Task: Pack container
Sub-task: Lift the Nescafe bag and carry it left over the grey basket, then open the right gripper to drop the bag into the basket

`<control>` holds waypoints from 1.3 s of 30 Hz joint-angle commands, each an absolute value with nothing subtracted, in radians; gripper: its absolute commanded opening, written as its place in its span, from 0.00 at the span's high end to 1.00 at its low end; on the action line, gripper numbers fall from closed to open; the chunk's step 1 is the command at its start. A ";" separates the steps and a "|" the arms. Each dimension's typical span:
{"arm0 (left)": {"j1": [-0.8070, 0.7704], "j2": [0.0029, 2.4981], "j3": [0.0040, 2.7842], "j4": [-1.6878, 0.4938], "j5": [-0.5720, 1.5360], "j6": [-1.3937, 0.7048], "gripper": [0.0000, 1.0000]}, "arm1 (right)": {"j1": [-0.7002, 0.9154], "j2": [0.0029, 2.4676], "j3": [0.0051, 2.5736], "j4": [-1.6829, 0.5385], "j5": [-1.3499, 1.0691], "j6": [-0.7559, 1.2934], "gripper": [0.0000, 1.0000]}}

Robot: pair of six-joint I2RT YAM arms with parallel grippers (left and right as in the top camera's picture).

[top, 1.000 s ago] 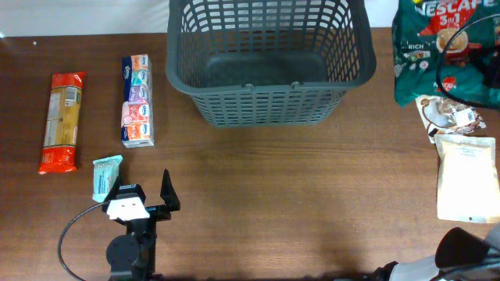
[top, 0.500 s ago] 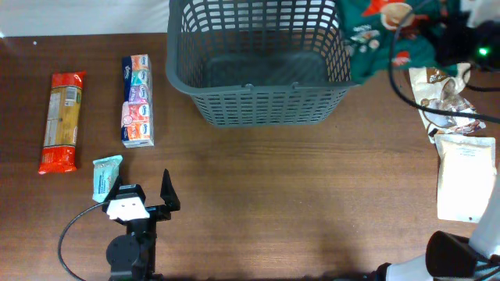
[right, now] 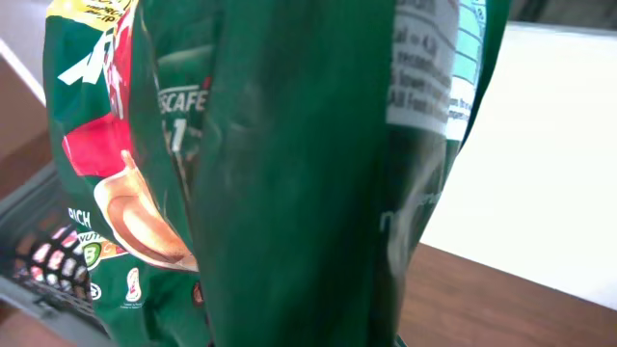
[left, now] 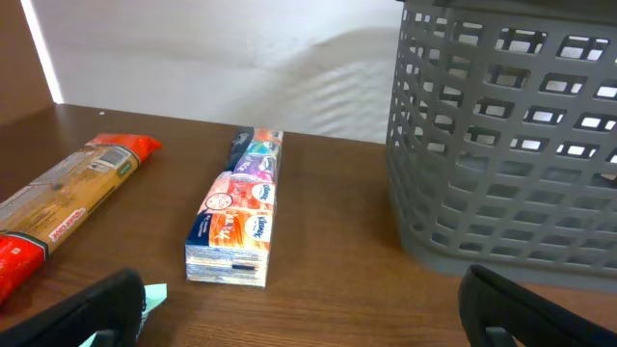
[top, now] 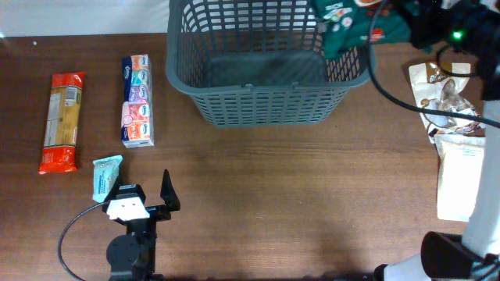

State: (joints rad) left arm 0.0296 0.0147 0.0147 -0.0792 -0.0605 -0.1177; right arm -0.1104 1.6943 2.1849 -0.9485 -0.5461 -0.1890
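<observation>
The green Nescafe bag is over the basket's rim and the basket's bottom is free, so my right gripper should go on moving inward and lower the bag before it lets go of it inside.
The dark grey lattice basket stands at the table's far middle; it also shows in the left wrist view. My right gripper is shut on a green Nescafe bag and holds it over the basket's right rim. The bag fills the right wrist view and hides the fingers. My left gripper is open and empty, low at the front left, next to a small pale green packet.
A tissue multipack and a pasta packet lie on the left. A brown-and-white packet and a cream pouch lie at the right edge.
My right arm has carried the green bag leftward from the table's far right to over the basket's right rim. The left arm has not moved.
</observation>
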 commanded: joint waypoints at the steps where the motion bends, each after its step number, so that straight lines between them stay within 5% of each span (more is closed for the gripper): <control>1: 0.036 0.006 0.009 -0.078 -0.065 -0.119 0.01 | -0.035 1.732 2.233 -0.907 -0.590 -0.167 0.96; 39: 0.036 0.006 0.009 -0.078 -0.065 -0.119 0.01 | 0.164 2.113 2.230 -0.979 -0.319 -0.155 0.96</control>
